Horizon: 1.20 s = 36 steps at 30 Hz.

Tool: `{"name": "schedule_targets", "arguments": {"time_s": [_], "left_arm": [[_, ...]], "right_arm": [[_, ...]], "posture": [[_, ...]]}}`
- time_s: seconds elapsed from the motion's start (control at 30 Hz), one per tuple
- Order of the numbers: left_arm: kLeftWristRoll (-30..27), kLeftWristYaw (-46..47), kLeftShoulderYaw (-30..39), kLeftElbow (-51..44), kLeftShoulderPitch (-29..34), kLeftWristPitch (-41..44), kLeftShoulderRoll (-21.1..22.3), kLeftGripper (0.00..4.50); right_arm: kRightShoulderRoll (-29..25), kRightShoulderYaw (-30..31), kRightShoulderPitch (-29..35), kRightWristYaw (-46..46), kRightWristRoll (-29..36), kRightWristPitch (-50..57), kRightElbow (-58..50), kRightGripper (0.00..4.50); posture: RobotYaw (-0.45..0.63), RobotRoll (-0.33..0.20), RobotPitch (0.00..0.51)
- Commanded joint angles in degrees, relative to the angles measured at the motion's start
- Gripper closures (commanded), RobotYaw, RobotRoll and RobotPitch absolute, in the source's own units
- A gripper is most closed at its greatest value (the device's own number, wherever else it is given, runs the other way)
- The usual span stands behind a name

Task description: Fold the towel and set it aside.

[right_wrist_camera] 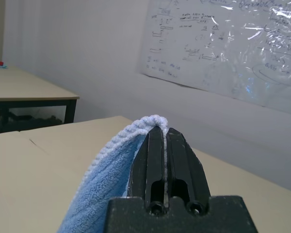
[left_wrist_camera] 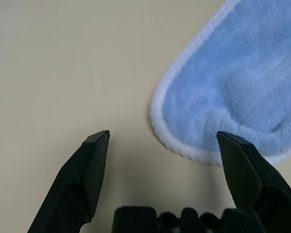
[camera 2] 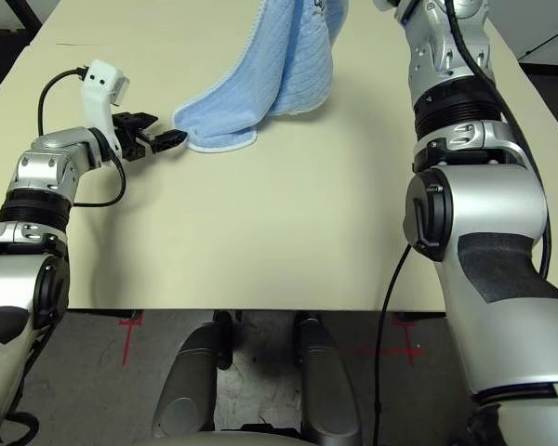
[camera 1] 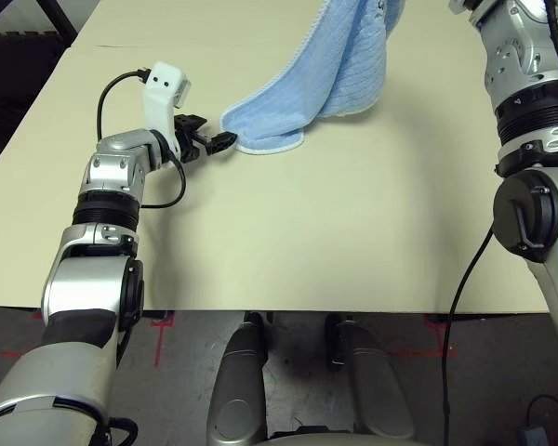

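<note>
The towel's lower corner [camera 1: 243, 132] is next to the open gap of the robot's left gripper, so next the left gripper moves over and turns to get its fingers on both sides of the white edge [left_wrist_camera: 164, 134] before it closes.
The light-blue towel [camera 1: 330, 79] hangs from above at the far middle of the table, and its lower end drapes onto the tabletop with a rounded, white-edged corner [left_wrist_camera: 184, 141] pointing to the left. My right gripper [right_wrist_camera: 160, 133] is raised and shut on the towel's upper edge, a strip of white edging pinched between its fingers. My left gripper [camera 1: 214, 144] is low over the table at the towel's lower corner, open, with the corner just in front of its fingertips [left_wrist_camera: 99, 141] and nothing between them.
The beige table [camera 1: 307, 232] is bare around the towel. Its near edge runs across the view in front of my body, and dark floor lies beyond its left side. A cable [camera 1: 112, 93] loops off my left wrist.
</note>
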Motion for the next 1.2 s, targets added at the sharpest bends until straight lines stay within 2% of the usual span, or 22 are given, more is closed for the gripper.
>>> {"name": "schedule_targets", "arguments": {"time_s": [0.03,0.13,0.23,0.4,0.7,0.93,1.13,1.2], "left_arm": [[-0.2,-0.6,0.9,2.6,-1.9,-6.5,-0.9,0.0],[0.5,0.8,0.9,6.2,-4.1,-9.3,-1.7,0.0],[0.8,-1.8,0.2,8.7,-5.2,-8.7,-2.4,0.0],[4.1,3.8,-1.4,14.5,-6.7,-8.0,-4.2,0.0],[5.4,9.8,-0.5,18.9,-8.2,-9.5,-6.0,0.0],[2.4,3.4,2.1,18.7,-8.9,-8.4,-7.2,0.0],[3.6,2.8,1.8,19.6,-8.7,-6.9,-8.1,0.0],[4.0,4.8,1.9,20.0,-8.7,-6.7,-8.3,0.4]], "right_arm": [[0.1,-0.4,0.9,0.6,0.8,0.9,-2.4,4.46],[0.4,-0.4,1.5,0.7,1.0,1.4,-3.2,4.46],[0.6,-0.4,1.6,0.7,1.0,1.7,-3.4,4.46],[0.9,-0.4,1.6,0.9,1.1,1.9,-3.6,4.46],[0.9,-0.3,2.2,1.4,1.2,3.0,-5.1,4.46],[0.1,-0.6,3.5,1.8,1.5,4.5,-7.7,4.46],[0.1,-0.5,4.7,1.5,2.1,6.3,-10.8,4.46],[0.0,-0.4,5.2,1.4,2.3,7.0,-12.0,4.5]], "posture": [[0.07,0.0,0.283],[0.07,0.0,0.285],[0.07,0.0,0.286],[0.07,0.0,0.288],[0.05,0.0,0.299],[0.03,0.0,0.311],[0.01,0.0,0.318],[0.0,0.0,0.318]]}}
